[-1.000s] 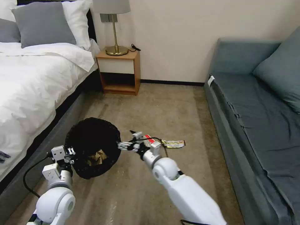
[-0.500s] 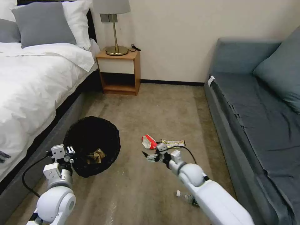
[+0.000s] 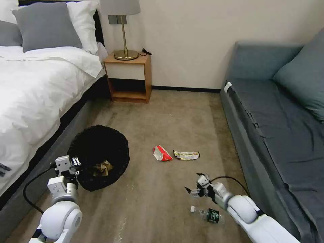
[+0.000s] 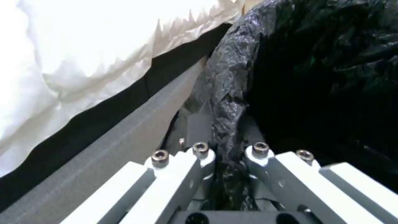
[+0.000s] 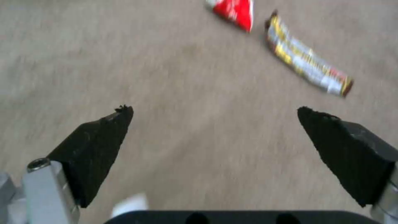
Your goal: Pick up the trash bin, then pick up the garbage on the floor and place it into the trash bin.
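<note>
Carpet is plain to see through the clear bottle's shoulder (image 3: 200, 212), so the robot should expect an empty bottle whose green label (image 3: 213, 216) squeezes inward when the robot lifts it.
The trash bin (image 3: 101, 148), wrapped in a crinkly black bag, is beside the bed, and my left gripper (image 3: 75, 164) is shut on its left rim. The left wrist view shows that gripper (image 4: 228, 154) pinching the black bag of the trash bin (image 4: 315, 77). A crumpled brown paper bag (image 3: 103, 168) lies inside. On the floor lie a red-and-white snack packet (image 3: 161, 153), a foil wrapper (image 3: 186, 155) and a clear bottle (image 3: 207, 214). My right gripper (image 3: 196, 186) hovers open and empty just beyond the bottle. From the right wrist, the open gripper (image 5: 215, 124) faces the packet (image 5: 234, 9) and wrapper (image 5: 309, 63).
A bed (image 3: 37, 98) with white covers runs along the left, close to the bin. A wooden nightstand (image 3: 130, 79) with a lamp stands at the back wall. A grey-blue sofa (image 3: 276, 135) fills the right side. Bare carpet lies between them.
My right arm has swung from beside the bin's rim to the right and toward me, down near the bottle, still open. The left gripper and bin have barely moved.
</note>
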### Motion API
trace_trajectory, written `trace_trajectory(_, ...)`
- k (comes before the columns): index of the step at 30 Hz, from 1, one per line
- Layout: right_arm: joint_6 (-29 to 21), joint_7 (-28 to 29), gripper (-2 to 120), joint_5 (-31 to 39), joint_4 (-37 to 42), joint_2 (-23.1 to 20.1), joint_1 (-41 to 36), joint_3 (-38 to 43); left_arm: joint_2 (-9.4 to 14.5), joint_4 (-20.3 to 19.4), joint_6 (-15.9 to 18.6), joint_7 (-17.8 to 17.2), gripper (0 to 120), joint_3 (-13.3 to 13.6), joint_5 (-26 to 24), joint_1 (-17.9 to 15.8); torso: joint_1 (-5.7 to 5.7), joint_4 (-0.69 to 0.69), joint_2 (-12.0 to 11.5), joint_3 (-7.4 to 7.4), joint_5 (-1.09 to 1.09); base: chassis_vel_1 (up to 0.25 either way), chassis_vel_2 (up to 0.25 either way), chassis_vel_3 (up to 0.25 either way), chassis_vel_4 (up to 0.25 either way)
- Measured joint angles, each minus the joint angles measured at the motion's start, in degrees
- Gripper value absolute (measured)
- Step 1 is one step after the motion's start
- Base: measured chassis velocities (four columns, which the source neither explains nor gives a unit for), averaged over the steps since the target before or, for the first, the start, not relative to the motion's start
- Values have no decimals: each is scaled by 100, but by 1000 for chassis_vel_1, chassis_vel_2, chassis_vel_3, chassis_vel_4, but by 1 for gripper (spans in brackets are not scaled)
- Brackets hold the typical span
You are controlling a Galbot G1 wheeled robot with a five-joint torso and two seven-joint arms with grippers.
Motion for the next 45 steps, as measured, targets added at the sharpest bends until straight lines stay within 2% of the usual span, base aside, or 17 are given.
trace_trajectory(5,126,-142,100,-216,74,17,-506,348,16,17,-20,19,3,0,-6,12,0,0,0,0,-1,0,0,0,0)
trace_trajectory(21,344,-439,100,-586,59,46,-1168,717,-2,16,-71,72,3,-3,-2,69,0,1,0,0,-1,0,0,0,0)
trace_trajectory(28,396,-467,100,-647,-54,80,-1226,745,-11,28,-71,78,3,17,-1,63,0,1,0,0,-1,0,0,0,0)
trace_trajectory(45,675,-561,100,-894,-880,213,-969,786,-12,96,-87,73,3,40,-35,46,0,1,0,0,-1,0,0,0,0)
